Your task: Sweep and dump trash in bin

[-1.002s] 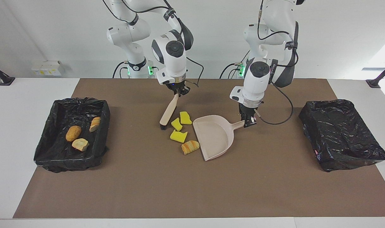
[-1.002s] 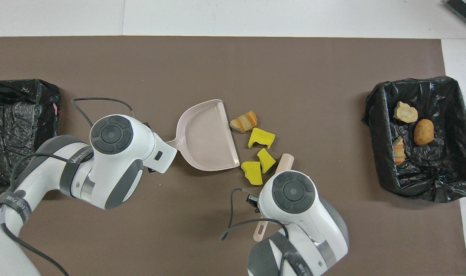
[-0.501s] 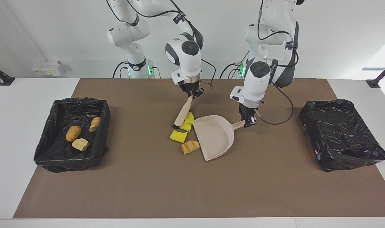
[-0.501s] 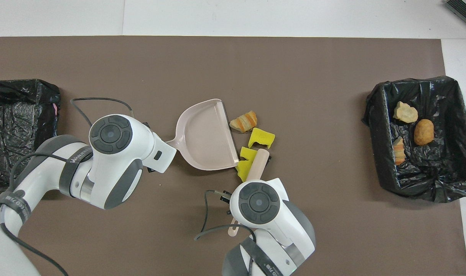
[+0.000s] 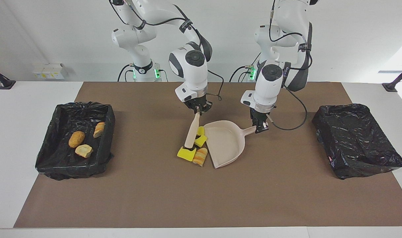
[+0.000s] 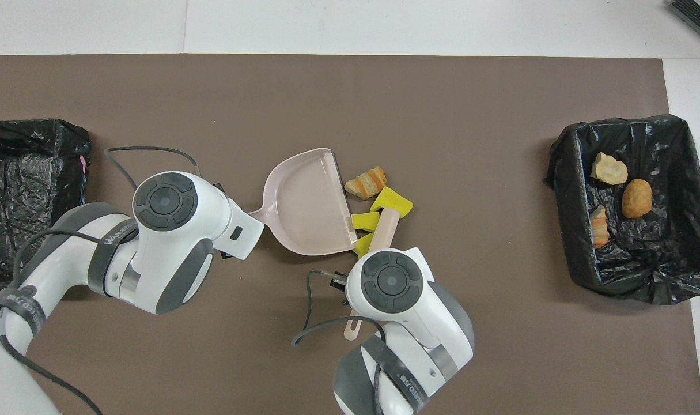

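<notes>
Next, I move my right gripper outward and to the right and sweep from behind the whole heap, because the striped orange lump and a yellow scrap (image 6: 395,198) lie beyond the brush's head.
My right gripper (image 5: 197,110) is shut on the top of a beige brush (image 5: 190,135) whose head rests on the mat among the trash. Three yellow scraps (image 5: 186,154) (image 5: 201,140) (image 6: 391,201) and a striped orange lump (image 5: 200,156) (image 6: 366,181) are bunched at the mouth of the beige dustpan (image 5: 225,142) (image 6: 306,204). My left gripper (image 5: 261,127) is shut on the dustpan's handle. Three bread-like lumps (image 5: 76,139) lie in the black-lined bin (image 5: 55,165) (image 6: 563,190) toward the right arm's end. In the overhead view both grippers are hidden under their wrists.
A second black-lined bin (image 5: 356,138) (image 6: 27,190) stands toward the left arm's end of the table with nothing visible in it. A brown mat (image 5: 187,198) covers the table's middle. A cable loops from the left wrist (image 5: 296,122) over the mat.
My right gripper swept the brush toward the dustpan and away from the robots, bunching the yellow scraps and the striped lump against the pan's mouth. The left arm and dustpan stayed still.
</notes>
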Controlling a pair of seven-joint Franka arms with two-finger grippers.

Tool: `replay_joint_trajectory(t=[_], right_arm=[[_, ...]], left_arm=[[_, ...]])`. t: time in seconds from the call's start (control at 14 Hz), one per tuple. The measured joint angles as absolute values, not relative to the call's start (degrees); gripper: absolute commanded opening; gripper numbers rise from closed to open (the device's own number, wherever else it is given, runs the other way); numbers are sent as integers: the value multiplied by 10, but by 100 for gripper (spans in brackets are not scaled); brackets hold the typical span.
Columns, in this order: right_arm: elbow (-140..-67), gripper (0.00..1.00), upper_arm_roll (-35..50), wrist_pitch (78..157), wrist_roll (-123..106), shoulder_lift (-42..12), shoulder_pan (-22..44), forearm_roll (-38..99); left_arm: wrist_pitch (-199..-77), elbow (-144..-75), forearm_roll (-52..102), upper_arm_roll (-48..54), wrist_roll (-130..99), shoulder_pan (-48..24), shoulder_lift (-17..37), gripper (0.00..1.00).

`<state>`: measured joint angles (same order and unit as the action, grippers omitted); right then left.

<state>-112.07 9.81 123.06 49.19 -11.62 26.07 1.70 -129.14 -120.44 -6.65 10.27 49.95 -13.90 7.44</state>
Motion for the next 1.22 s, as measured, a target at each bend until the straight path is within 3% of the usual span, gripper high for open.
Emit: replay_joint_trajectory(t=[0.36, 0.86, 1.22], right_arm=[[-1057, 0, 97, 1140, 396, -115, 219, 12], [-1077, 0, 94, 1136, 228, -115, 131, -42], [-1127, 0, 104, 1173, 204, -120, 171, -40]], left_arm=[[-1291, -1204, -66, 103, 500, -139, 74, 0], [-1291, -1204, -67, 103, 500, -139, 74, 0], [-1293, -1204, -67, 106, 500, -140, 74, 0]])
